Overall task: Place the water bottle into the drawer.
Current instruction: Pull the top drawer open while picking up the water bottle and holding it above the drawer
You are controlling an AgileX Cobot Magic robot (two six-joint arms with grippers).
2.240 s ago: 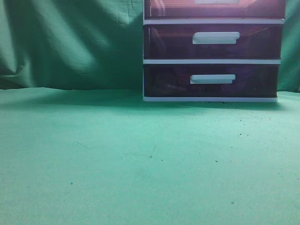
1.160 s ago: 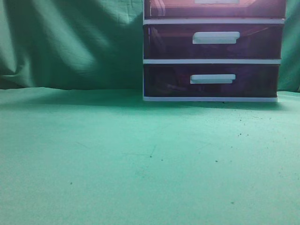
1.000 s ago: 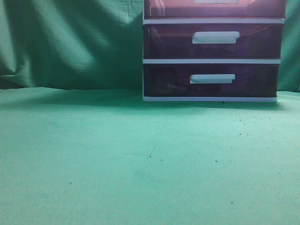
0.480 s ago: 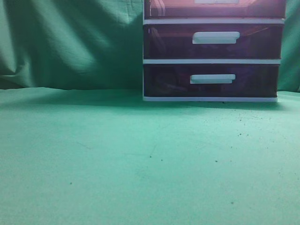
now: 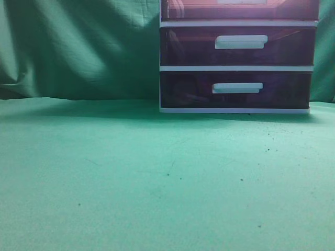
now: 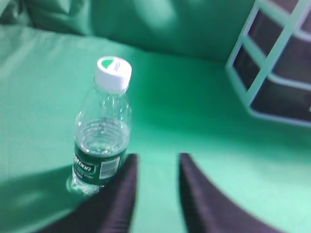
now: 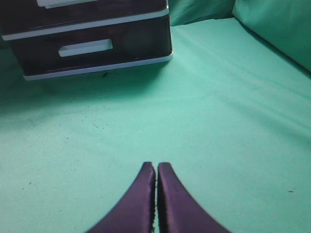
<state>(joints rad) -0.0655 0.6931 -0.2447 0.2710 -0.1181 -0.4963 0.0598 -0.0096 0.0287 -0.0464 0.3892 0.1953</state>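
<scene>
My right gripper will make the reddish-pink drawer [image 5: 239, 10] slide straight out when it pulls, because a white bar handle [image 5: 242, 1] sits in the middle of the drawer's front between level rails.
In the left wrist view a clear water bottle [image 6: 102, 133] with a white cap and a dark green label stands upright on the green cloth. My left gripper [image 6: 156, 156] is open and empty; the bottle stands just left of its left finger [image 6: 124, 187], outside the gap. My right gripper [image 7: 156, 165] is shut and empty above the cloth, well in front of the drawer unit [image 7: 97, 43]. The reddish-pink drawer [image 5: 241, 9] is the top one in the exterior view, cut off by the frame's upper edge and closed. The bottle and both grippers are out of the exterior view.
Two darker purple drawers [image 5: 238, 47] with white bar handles sit below the pink one in the white-framed unit [image 5: 235, 68]. Green cloth [image 5: 157, 172] covers the table and hangs as a backdrop. The unit's side [image 6: 277, 63] shows at the right of the left wrist view.
</scene>
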